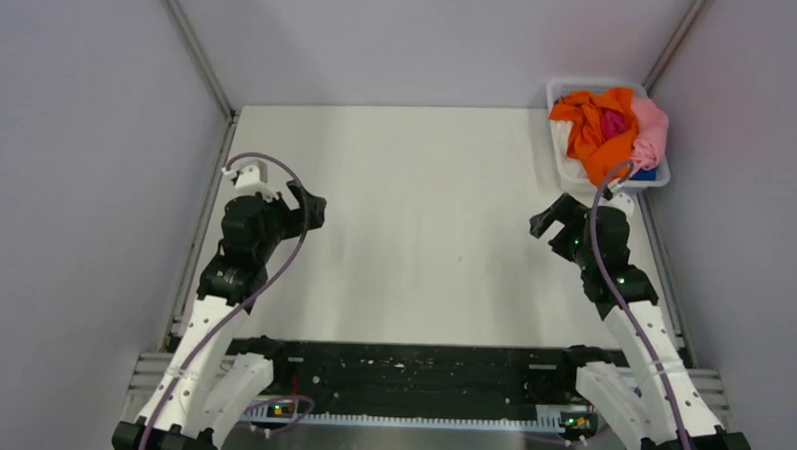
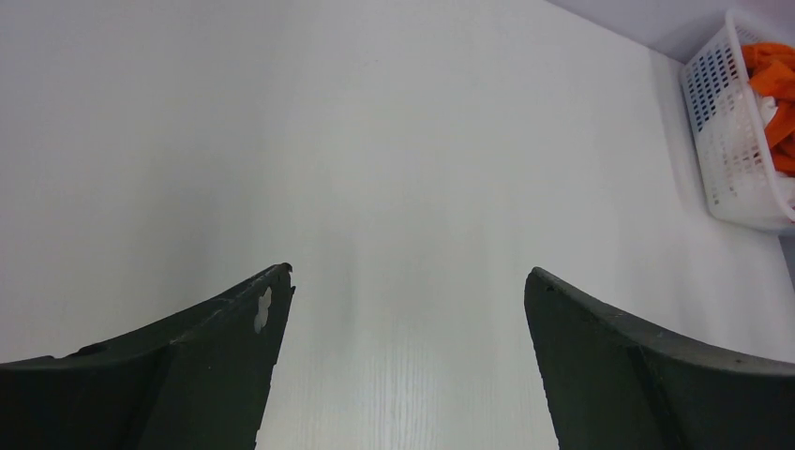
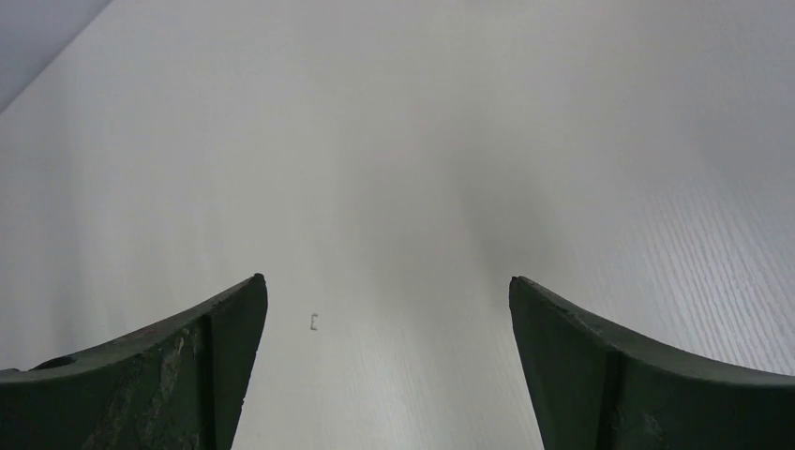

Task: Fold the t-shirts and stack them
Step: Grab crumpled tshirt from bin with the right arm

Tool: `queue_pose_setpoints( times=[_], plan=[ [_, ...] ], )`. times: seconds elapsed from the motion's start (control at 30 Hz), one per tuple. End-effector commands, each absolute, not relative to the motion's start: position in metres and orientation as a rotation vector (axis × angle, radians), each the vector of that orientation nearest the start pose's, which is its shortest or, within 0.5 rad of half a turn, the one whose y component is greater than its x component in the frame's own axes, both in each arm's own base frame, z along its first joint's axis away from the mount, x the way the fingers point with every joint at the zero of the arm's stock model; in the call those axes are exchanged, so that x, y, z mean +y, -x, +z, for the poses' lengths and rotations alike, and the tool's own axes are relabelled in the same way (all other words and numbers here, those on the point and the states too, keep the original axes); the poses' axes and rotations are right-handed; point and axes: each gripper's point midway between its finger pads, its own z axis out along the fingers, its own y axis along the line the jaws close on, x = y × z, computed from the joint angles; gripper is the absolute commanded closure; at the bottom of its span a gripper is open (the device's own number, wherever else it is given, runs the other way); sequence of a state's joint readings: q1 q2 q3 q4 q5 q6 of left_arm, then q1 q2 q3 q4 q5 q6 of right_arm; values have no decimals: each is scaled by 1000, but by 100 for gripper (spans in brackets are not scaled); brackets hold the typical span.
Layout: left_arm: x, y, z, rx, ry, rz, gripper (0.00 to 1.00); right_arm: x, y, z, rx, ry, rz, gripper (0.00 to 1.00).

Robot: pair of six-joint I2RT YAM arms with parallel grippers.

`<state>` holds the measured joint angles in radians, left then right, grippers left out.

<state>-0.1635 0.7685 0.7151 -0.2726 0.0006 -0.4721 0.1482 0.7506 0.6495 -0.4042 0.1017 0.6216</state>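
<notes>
My right gripper is open in front of the heap, and the orange t-shirt (image 1: 588, 125) lies uncovered on top, so I should keep moving my right gripper toward its near end (image 1: 601, 166) until the fingers close there.
The t-shirts lie crumpled in a heap in a white plastic bin (image 1: 566, 171) at the far right of the table: a bright orange one (image 1: 593, 127) on top, magenta (image 1: 614, 122) in its middle, light pink (image 1: 650, 134) on the right, a bit of blue (image 1: 648, 175) below. The orange one also shows in the left wrist view (image 2: 773, 80). My left gripper (image 1: 310, 204) is open and empty over the left of the table. My right gripper (image 1: 550, 218) is open and empty, just in front of the bin.
The white table (image 1: 424, 226) is walled by grey panels on the left, back and right. The bin (image 2: 727, 141) stands against the right wall. A small mark (image 3: 313, 322) lies on the table under my right gripper.
</notes>
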Motion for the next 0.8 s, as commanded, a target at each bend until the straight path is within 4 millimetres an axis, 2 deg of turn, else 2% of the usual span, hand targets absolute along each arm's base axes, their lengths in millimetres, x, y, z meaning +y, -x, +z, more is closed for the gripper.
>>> queue_pose_setpoints(
  times=[0.0, 0.1, 0.17, 0.23, 0.37, 0.43, 0.57, 0.67, 0.77],
  plan=[
    [-60, -298, 253, 1774, 310, -417, 1, 43, -295, 224, 1917, -532, 345, 1],
    [-62, -296, 255, 1760, 299, -434, 1, 27, -310, 252, 1832, -550, 254, 1],
    [-60, -295, 254, 1761, 309, -424, 1, 9, -323, 266, 1806, -593, 158, 1],
    [-59, -294, 252, 1762, 315, -420, 1, -4, -340, 272, 1830, -611, 106, 1],
    [-59, -293, 250, 1764, 314, -419, 1, -34, -381, 262, 1896, -667, -12, 1],
    [-59, -293, 250, 1762, 313, -420, 1, -61, -400, 262, 1905, -710, -80, 1],
    [-62, -294, 248, 1771, 300, -429, 1, -91, -435, 254, 1955, -723, -149, 1],
    [-58, -294, 247, 1769, 313, -413, 1, -107, -457, 238, 1999, -733, -190, 1],
    [-56, -296, 246, 1762, 327, -401, 1, -108, -481, 226, 2046, -688, -197, 5]
  ],
)
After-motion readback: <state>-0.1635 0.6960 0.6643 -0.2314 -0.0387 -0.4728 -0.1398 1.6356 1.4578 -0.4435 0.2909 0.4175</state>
